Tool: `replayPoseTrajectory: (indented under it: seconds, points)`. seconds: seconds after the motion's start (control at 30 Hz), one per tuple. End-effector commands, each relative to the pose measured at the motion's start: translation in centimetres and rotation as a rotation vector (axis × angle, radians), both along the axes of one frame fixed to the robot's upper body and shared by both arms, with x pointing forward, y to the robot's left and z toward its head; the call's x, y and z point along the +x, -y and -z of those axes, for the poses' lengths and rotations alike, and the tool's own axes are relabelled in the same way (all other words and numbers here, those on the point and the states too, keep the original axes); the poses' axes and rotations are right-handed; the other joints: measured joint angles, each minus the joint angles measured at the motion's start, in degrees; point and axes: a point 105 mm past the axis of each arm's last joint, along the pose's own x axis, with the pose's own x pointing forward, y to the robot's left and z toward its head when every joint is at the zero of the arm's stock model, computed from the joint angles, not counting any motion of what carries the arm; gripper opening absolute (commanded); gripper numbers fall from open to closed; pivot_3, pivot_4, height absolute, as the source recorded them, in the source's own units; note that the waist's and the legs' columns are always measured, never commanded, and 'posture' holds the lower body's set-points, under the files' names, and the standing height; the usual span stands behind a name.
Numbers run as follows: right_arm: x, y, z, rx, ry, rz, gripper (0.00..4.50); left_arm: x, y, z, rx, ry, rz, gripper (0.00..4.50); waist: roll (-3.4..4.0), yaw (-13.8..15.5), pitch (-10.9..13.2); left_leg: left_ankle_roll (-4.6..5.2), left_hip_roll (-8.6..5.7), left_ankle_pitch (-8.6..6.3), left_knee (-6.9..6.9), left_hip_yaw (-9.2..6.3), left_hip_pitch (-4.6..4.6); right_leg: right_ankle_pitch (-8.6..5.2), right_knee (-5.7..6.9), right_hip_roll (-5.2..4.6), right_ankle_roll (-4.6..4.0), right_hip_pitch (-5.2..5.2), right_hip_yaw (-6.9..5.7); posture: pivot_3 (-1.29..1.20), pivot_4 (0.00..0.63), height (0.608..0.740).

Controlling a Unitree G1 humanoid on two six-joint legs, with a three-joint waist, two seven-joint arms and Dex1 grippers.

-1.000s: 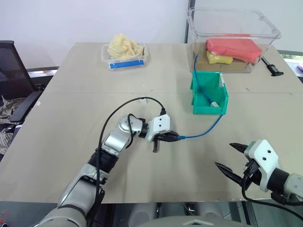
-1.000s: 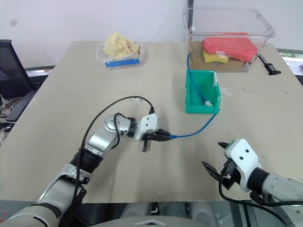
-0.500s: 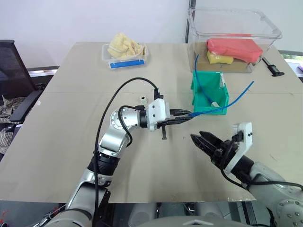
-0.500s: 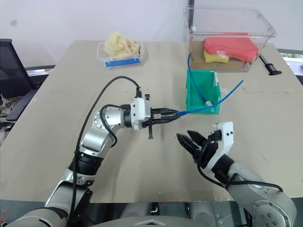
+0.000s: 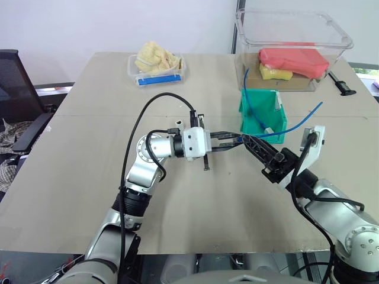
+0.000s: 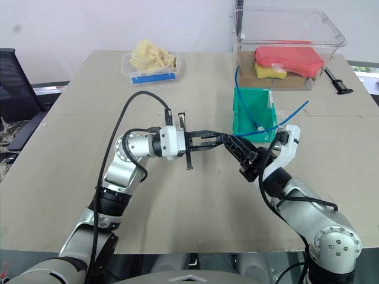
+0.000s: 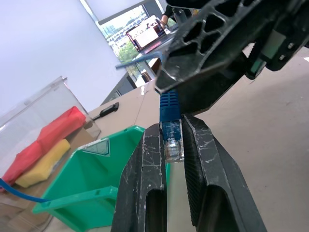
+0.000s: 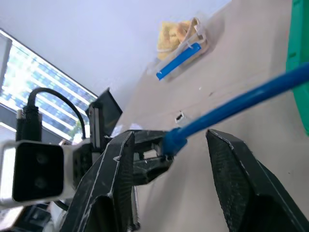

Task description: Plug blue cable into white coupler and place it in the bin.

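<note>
I expect the cable (image 5: 289, 129) to stay stiff and hang over the bin's rim when I put it down, because the blue cable's loose end (image 5: 321, 103) rises in the air.
My left gripper (image 5: 231, 139) is held level above the table, shut on the clear plug end (image 7: 171, 140) of the blue cable (image 8: 241, 104). The cable trails off to the right in the air, in front of the teal-green bin (image 5: 280, 118). My right gripper (image 5: 251, 145) meets the left one tip to tip. Its fingers stand apart on either side of the cable just past the plug and do not press on it. The white coupler (image 8: 180, 116) lies as a tiny block on the table behind my left arm (image 5: 177, 123).
Inside the bin lies another blue cable (image 5: 251, 103) with a white end piece. Behind the bin stands a large clear tub (image 5: 293, 53) with red and yellow things. A small clear tray (image 5: 155, 64) sits far left, a black tool (image 5: 340, 84) far right.
My left gripper lifted the plug end off the table. My right gripper swung up and left from the table's front edge to the cable at the left fingertips, and its fingers narrowed.
</note>
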Motion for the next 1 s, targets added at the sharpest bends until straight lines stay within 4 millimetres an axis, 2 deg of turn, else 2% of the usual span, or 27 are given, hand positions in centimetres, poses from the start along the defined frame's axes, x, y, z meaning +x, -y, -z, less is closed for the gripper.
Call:
replayPoseTrajectory:
  seconds: [0.03,0.13,0.2,0.23,0.53,0.57,0.67,0.7,0.73,0.8,0.87,1.0]
  points:
    - [-0.2,-0.4,-0.9,0.029,0.023,-0.022,2.22,-0.3,0.0,-0.9,-0.024,0.044,0.016,0.00,0.00,-0.02,0.00,0.00,0.00,0.00,0.00,0.01,0.00,0.00,0.00,0.00,0.00,0.00,0.01,0.00,0.150,0.740]
    - [-0.2,-0.6,-0.7,0.015,0.014,-0.036,1.34,-0.3,-0.1,-1.0,-0.026,0.042,0.015,0.00,0.00,0.00,0.00,0.00,0.00,0.00,0.00,0.01,0.01,0.00,0.00,0.01,0.00,0.00,0.01,0.00,0.150,0.740]
    - [-0.2,-0.7,-0.6,0.008,0.010,-0.041,0.34,-0.4,-0.1,-1.0,-0.027,0.041,0.016,0.00,0.00,-0.01,0.00,0.00,0.00,0.00,0.00,0.02,0.01,0.00,0.00,0.01,0.00,0.00,0.01,0.00,0.150,0.740]
    - [-0.2,-0.7,-0.6,-0.002,0.010,-0.044,0.04,-0.4,-0.1,-1.0,-0.028,0.040,0.017,0.00,0.00,-0.01,0.00,0.00,0.00,0.00,0.00,0.01,0.00,0.00,0.00,0.01,0.00,0.00,0.01,0.00,0.150,0.740]
    - [-0.1,-0.7,-0.6,-0.020,0.017,-0.055,0.04,-0.5,-0.2,-0.5,-0.022,-0.021,0.030,0.00,0.00,0.00,0.00,0.00,0.02,0.00,0.00,0.01,0.00,0.00,0.00,0.00,0.00,0.00,0.01,0.00,0.150,0.740]
    - [-0.1,-0.7,-0.6,-0.021,0.018,-0.055,0.00,-0.4,-0.2,-0.4,-0.019,-0.031,0.028,0.98,0.00,0.00,0.00,0.00,0.02,0.00,0.00,0.01,0.00,0.00,0.00,0.00,0.00,0.00,0.01,0.00,0.150,0.740]
    - [-0.1,-0.6,-0.5,-0.031,0.017,-0.051,0.00,0.2,-0.6,-0.4,-0.021,-0.077,-0.015,2.15,0.00,0.01,0.00,0.00,0.02,0.00,0.00,0.01,0.00,0.00,0.00,0.01,0.00,0.00,0.01,0.00,0.150,0.740]
    - [-0.1,-0.4,-0.4,-0.038,0.016,-0.043,0.00,0.4,-1.1,-0.3,-0.027,-0.129,-0.041,2.89,0.00,0.00,0.00,0.00,0.02,0.00,0.00,0.01,0.00,0.00,0.00,0.01,0.00,0.00,0.01,0.00,0.150,0.740]
    - [-0.1,-0.1,-0.2,-0.045,0.015,-0.033,0.00,0.6,-1.6,-0.1,-0.035,-0.178,-0.066,2.89,0.00,0.00,0.00,0.00,0.02,0.00,0.00,0.01,0.00,0.00,0.00,0.02,0.00,0.00,0.01,0.00,0.150,0.740]
    - [-0.2,1.0,0.2,-0.062,0.012,0.007,0.00,1.3,-3.5,0.0,-0.071,-0.291,-0.145,2.89,0.00,-0.05,0.00,0.00,0.03,0.00,0.00,0.01,0.00,0.00,0.00,0.02,0.00,0.00,0.01,0.00,0.150,0.740]
    - [-0.7,2.4,0.6,-0.087,0.011,0.047,0.00,2.5,-6.8,0.4,-0.111,-0.407,-0.290,2.89,0.00,-0.20,0.00,0.01,0.08,0.00,-0.03,0.00,-0.02,-0.01,-0.02,0.01,0.01,-0.02,0.06,0.00,0.150,0.740]
    - [-1.3,3.8,0.8,-0.096,0.018,0.078,0.00,4.8,-12.3,1.0,-0.146,-0.506,-0.536,2.89,0.01,-0.22,0.03,0.01,0.15,0.00,-0.08,-0.08,-0.01,-0.02,-0.02,0.07,0.01,-0.03,0.04,0.00,0.150,0.740]
